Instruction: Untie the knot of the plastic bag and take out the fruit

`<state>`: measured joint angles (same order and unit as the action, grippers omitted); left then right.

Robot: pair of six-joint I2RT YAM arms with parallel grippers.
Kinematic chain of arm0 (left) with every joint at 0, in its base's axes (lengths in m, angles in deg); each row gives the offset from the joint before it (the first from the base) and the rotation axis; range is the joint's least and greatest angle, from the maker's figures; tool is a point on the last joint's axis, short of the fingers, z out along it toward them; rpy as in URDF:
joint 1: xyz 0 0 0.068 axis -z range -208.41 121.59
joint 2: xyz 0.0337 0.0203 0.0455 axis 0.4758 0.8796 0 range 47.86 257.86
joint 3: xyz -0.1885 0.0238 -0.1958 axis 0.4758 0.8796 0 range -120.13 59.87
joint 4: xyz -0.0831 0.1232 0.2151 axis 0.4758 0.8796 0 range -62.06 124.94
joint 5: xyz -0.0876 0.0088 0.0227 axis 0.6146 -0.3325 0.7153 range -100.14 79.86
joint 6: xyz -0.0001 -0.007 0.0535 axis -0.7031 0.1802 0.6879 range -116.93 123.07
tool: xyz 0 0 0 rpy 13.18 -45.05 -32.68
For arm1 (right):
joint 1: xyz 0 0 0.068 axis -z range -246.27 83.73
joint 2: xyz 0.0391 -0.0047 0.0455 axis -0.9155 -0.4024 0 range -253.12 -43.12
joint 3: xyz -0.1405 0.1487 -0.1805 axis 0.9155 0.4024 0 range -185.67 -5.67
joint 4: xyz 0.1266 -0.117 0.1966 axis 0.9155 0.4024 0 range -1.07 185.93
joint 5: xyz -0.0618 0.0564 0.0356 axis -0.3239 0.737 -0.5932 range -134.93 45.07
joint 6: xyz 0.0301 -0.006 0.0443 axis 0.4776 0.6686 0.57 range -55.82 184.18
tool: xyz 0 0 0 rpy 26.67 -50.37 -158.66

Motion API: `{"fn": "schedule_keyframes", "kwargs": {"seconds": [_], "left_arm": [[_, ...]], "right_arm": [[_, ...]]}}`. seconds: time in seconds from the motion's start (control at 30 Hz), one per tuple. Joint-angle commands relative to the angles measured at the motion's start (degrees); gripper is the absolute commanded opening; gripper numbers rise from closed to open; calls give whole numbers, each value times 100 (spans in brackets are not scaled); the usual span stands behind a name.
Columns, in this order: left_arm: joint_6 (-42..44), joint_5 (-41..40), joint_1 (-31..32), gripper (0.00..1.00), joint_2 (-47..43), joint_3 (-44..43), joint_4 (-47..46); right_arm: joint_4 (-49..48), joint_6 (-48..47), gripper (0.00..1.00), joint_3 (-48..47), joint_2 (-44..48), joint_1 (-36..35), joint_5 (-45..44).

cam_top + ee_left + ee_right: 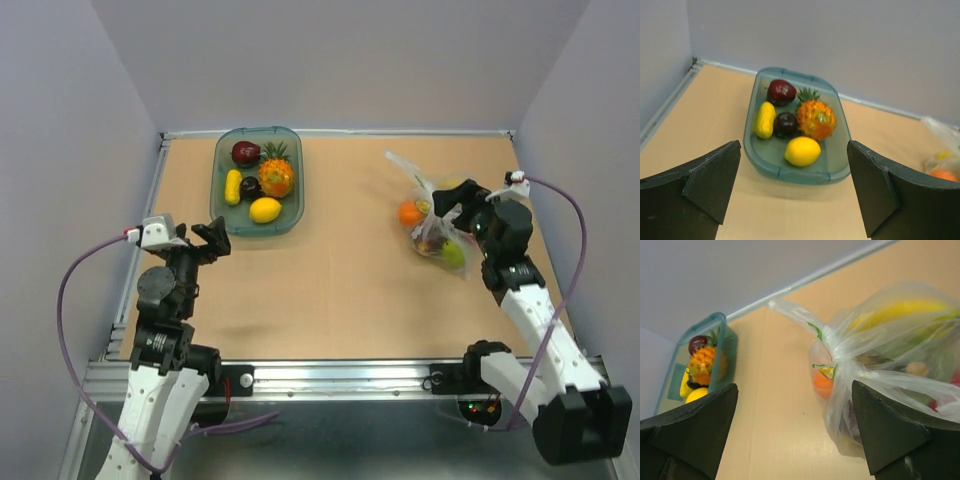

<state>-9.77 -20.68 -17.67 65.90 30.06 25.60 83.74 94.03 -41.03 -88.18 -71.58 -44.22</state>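
The plastic bag (pixel 437 238) is far from the robot's left gripper, so next the right gripper moves it to the middle (pixel 372 248) before the left gripper grabs the knot.
The clear plastic bag (pixel 437 232) lies at the right of the table, tied, with fruit inside: an orange (pixel 409 213), a yellow banana (pixel 900 307) and green pieces (pixel 455 254). The knot (pixel 836 363) is a bunched neck, and a loose tail (pixel 400 162) points toward the back. My right gripper (pixel 455 205) is open, just above and beside the bag. In the right wrist view the gripper (pixel 795 432) is empty, and the bag (pixel 890 340) lies against the right finger (pixel 890 435). My left gripper (pixel 207 240) is open and empty at the left, apart from the bag.
A green-tinted tray (pixel 297 205) at the back left holds a pineapple (pixel 277 176), a lemon (pixel 265 210) and other toy fruit. In the left wrist view the tray (pixel 790 173) lies just ahead of the open left gripper (pixel 795 192). Walls enclose the table.
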Motion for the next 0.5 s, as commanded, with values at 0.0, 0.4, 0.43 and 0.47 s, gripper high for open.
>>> {"fn": "schedule_keyframes", "kwargs": {"seconds": [0.0,0.4,0.43,0.47], "left_arm": [[18,657,-55,99,567,-386,155],[54,1775,-81,99,1193,-465,200],[45,1784,-81,99,1236,-465,200],[27,1793,-72,98,1263,-456,200]], "right_arm": [[193,312,100,-962,-1263,-6,35],[923,-620,76,-1861,-3931,-312,-97],[984,-655,64,-1835,-3949,-462,-167],[1002,-682,57,-1739,-3923,-794,-394]]}}
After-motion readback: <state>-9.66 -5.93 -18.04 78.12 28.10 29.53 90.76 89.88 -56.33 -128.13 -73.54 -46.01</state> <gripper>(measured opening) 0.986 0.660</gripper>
